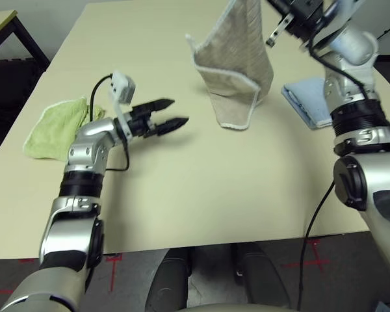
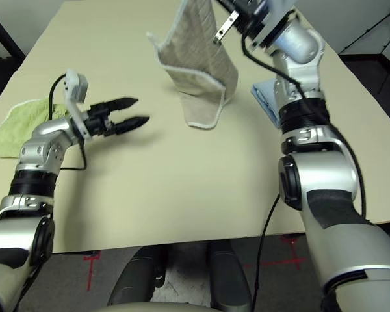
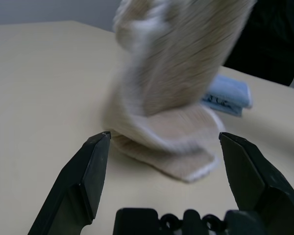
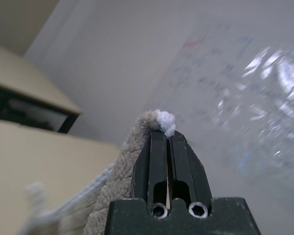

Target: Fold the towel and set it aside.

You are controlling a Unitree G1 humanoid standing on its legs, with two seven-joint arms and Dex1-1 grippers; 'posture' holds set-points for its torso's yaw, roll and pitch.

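Observation:
My right gripper should lift the towel and swing it toward my left gripper's open fingers (image 1: 176, 113), because the towel's folded lower end (image 1: 235, 109) hangs past the ends of my left gripper's fingers.
The beige-tan towel (image 1: 237, 62) with white edging hangs from above at the far middle of the table, its lower end (image 2: 205, 114) folded onto the tabletop. My right gripper (image 4: 165, 139) is shut on the towel's top corner, high above the table, and a white tuft pokes out past its fingertips. My left gripper (image 1: 172, 113) hovers low over the table to the left of the towel, open and empty, pointing at the towel's lower end (image 3: 171, 147).
A lime-green towel (image 1: 55, 127) lies crumpled at the table's left edge beside my left forearm. A folded light blue towel (image 1: 309, 101) lies to the right of the hanging towel, under my right arm. The table (image 1: 234, 188) has bare surface in front.

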